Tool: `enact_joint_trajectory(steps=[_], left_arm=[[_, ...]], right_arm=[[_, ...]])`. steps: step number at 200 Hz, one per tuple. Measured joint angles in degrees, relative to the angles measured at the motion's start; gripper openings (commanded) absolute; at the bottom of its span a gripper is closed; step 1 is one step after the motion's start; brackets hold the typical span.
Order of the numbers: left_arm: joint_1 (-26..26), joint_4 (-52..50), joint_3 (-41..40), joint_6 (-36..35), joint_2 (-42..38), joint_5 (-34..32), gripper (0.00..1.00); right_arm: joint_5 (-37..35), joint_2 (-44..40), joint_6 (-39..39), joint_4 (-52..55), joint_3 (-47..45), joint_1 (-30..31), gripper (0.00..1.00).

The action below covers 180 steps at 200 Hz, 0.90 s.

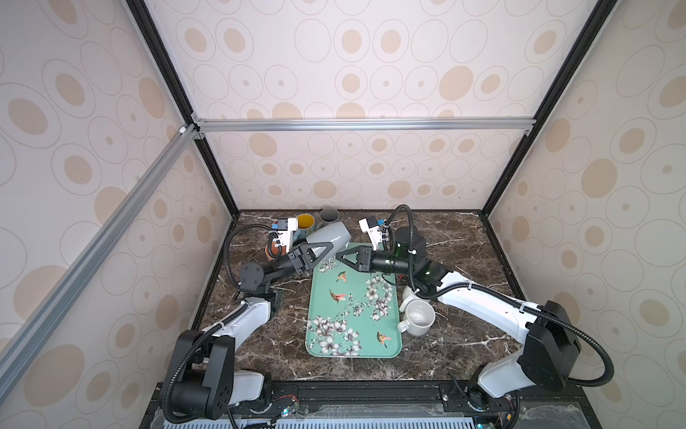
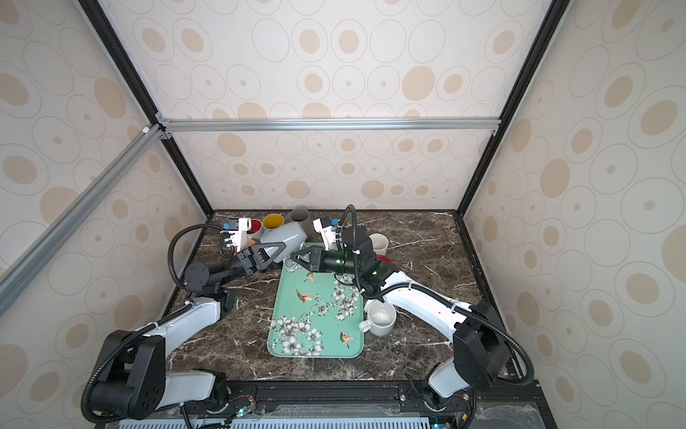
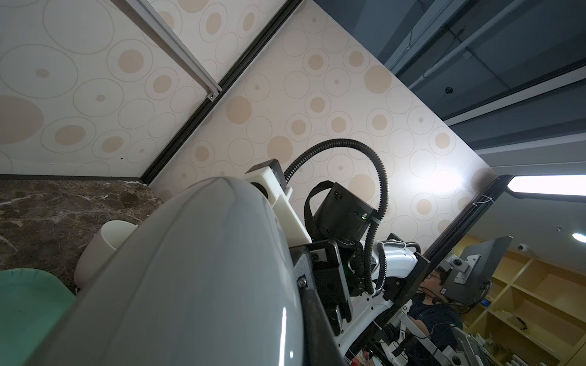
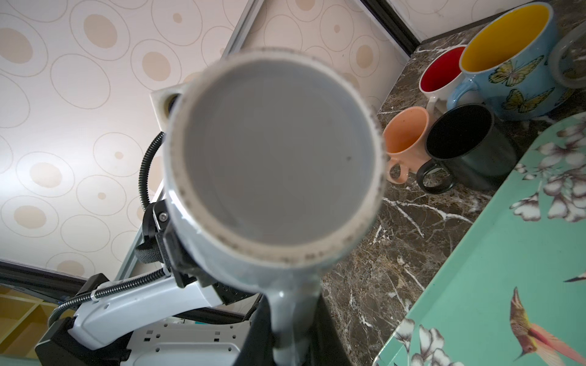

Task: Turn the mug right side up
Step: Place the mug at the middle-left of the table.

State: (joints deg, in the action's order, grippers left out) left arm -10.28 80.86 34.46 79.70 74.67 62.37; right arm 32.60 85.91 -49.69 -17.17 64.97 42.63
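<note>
My right gripper is pinning the handle of the tilted grey mug [image 4: 295, 308], so it should let go and move back before my left gripper stands the mug beside the tray [image 1: 294, 287].
The grey mug [image 1: 330, 237] [image 2: 286, 236] hangs tilted on its side in the air over the far left corner of the tray, between both grippers. Its base [image 4: 272, 152] faces the right wrist view. My right gripper [image 1: 339, 256] [image 2: 295, 256] [image 4: 291, 332] is shut on the mug's handle [image 4: 291, 310]. My left gripper [image 1: 326, 248] [image 2: 280, 247] is closed on the mug's body [image 3: 206, 269]. One of its dark fingers [image 3: 320, 326] lies flat against the glazed wall. The mug's mouth is hidden.
A green flowered tray [image 1: 356, 327] lies mid-table. A white mug [image 1: 417, 317] stands upright by its right edge. Upright at the back left are a blue mug with a yellow inside [image 4: 507, 60], a red-lined one [image 4: 444, 68], a peach one [image 4: 404, 139] and a black one [image 4: 466, 142]. A cream cup [image 2: 378, 243] stands behind the right arm.
</note>
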Motion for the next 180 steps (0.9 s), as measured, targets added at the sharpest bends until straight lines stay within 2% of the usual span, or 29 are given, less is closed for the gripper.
enact_joint_trajectory(steps=[26, 49, 61, 90, 106, 132, 154, 180], left_arm=[[-0.09, -5.11, 0.52, -1.81, -1.81, 0.2, 0.04], [-0.11, -15.78, 1.92, -6.97, -4.81, 0.61, 0.04], [-0.09, -25.14, 3.67, -12.28, -6.78, 0.81, 0.04], [-0.07, -54.34, 11.82, -31.45, -10.49, -1.44, 0.03], [0.0, -69.77, 17.29, -42.4, -11.3, -5.64, 0.03], [0.07, -87.91, 23.08, -55.43, -11.47, -14.99, 0.03], [0.07, -99.32, 24.63, -62.6, -11.47, -23.71, 0.03], [0.09, -109.11, 25.11, -67.76, -11.04, -33.83, 0.03]], right_arm=[[-0.28, 0.02, 0.87, 0.94, 0.0, 0.15, 0.34], [-1.6, -0.02, 3.02, 2.91, 0.0, 0.15, 0.4], [-2.95, -0.26, 4.2, 4.22, 0.0, 0.15, 0.42], [-7.87, -2.84, 8.07, 9.7, 0.0, -0.24, 0.44], [-11.21, -5.27, 10.64, 13.88, 0.0, -0.63, 0.45], [-17.07, -9.44, 14.75, 20.39, 0.0, -0.92, 0.45], [-21.79, -12.28, 17.73, 25.05, 0.0, -0.96, 0.46], [-27.17, -14.93, 20.65, 29.38, -0.04, -1.05, 0.47]])
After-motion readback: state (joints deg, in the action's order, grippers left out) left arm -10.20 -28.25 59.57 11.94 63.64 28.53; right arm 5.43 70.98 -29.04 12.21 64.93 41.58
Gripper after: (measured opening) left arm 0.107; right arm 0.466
